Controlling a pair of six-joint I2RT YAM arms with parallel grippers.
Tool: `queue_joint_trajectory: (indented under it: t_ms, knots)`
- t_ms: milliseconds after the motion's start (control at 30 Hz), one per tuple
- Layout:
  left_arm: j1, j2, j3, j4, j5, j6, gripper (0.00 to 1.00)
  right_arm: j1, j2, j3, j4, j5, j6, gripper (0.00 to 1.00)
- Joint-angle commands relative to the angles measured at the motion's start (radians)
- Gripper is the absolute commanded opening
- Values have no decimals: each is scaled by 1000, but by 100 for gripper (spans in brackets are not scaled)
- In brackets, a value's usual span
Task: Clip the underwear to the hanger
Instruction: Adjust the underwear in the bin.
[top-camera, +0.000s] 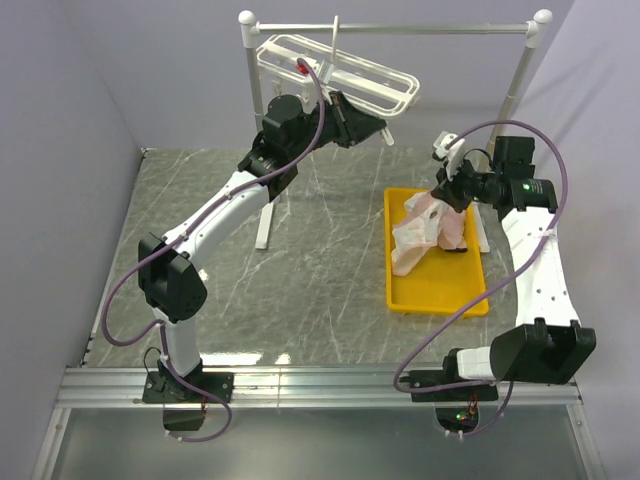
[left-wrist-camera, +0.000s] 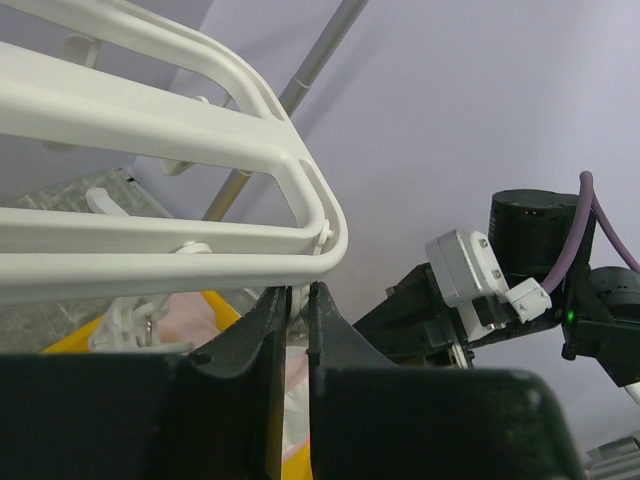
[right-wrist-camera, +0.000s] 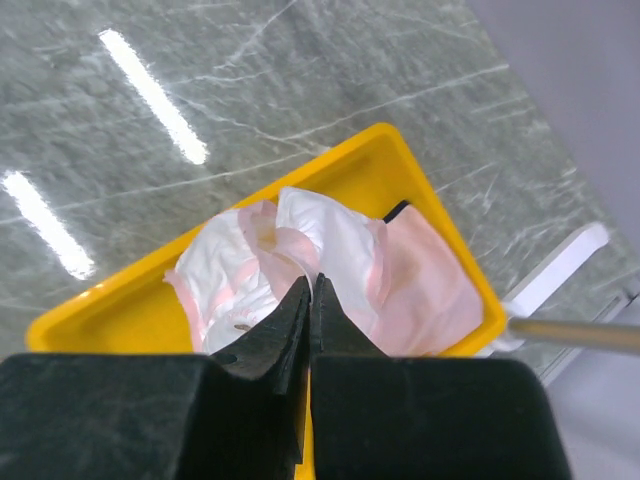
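The white underwear (top-camera: 418, 235) with pink trim hangs bunched above the yellow tray (top-camera: 455, 276), so my right gripper should now bring it down until it lies spread inside, then let go.
The white hanger (top-camera: 345, 72) hangs from the rail at the back; its bars fill the upper left of the left wrist view (left-wrist-camera: 150, 120). My left gripper (top-camera: 384, 130) is raised to the hanger's right end, its jaws (left-wrist-camera: 297, 298) shut on a small white clip under the frame's corner. My right gripper (top-camera: 443, 193) is shut on a fold of white underwear with pink trim (top-camera: 414, 235) and holds it up over the yellow tray (top-camera: 440, 295). In the right wrist view the fingertips (right-wrist-camera: 312, 285) pinch the fabric (right-wrist-camera: 335, 240); a pink brief with dark trim (right-wrist-camera: 430, 290) lies beside it.
A grey rail stand with white ball ends (top-camera: 430, 28) spans the back, its white feet on the marble table (top-camera: 320, 260). The right stand foot (right-wrist-camera: 560, 270) lies just past the tray. Purple walls close in left and right.
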Motion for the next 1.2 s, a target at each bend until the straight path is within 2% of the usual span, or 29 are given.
queue_joint_trajectory:
  t_ms: [0,67,200,233,300,367,467,500,567,733,800,833,867,900,933,967,1067,1167]
  knots:
    - [4,-4,37,43,11,7,0,-45,-60,-36,1,-44,122,0]
    - [3,-4,39,43,13,7,0,-114,-60,-75,-15,-73,140,0]
    - [4,-10,24,46,13,8,0,-218,-61,-225,-84,-169,37,0]
    - [4,-10,21,48,14,7,0,-228,-66,-252,-87,-163,-5,0]
    - [4,-6,22,46,13,4,0,-232,-64,-311,-62,-124,22,0]
    - [4,-3,28,46,14,-1,0,-234,-48,-325,-110,-114,-28,0]
    - [4,1,33,41,13,2,0,-240,-49,-362,-40,-44,21,0]
    - [4,1,33,40,13,4,0,-257,-51,-377,-23,-29,18,4]
    - [4,-1,31,35,16,7,0,-283,-48,-386,39,17,21,11]
    - [4,-4,28,38,16,11,0,-378,18,-331,83,71,58,10]
    - [4,-3,33,38,17,11,0,-389,55,-299,76,82,73,17]
    - [4,-3,33,37,14,10,0,-389,64,-296,68,91,73,24]
    - [4,-1,34,37,17,10,0,-389,68,-294,74,96,78,46]
    - [4,-1,36,35,17,10,0,-386,65,-294,82,97,85,54]
    - [6,1,36,34,16,10,0,-387,58,-294,85,84,79,67]
    - [6,1,36,32,16,10,0,-386,52,-288,86,71,72,71]
    - [6,1,30,34,16,8,0,-364,32,-268,67,36,4,71]
    - [6,2,31,31,17,8,0,-274,14,-274,86,103,-65,70]
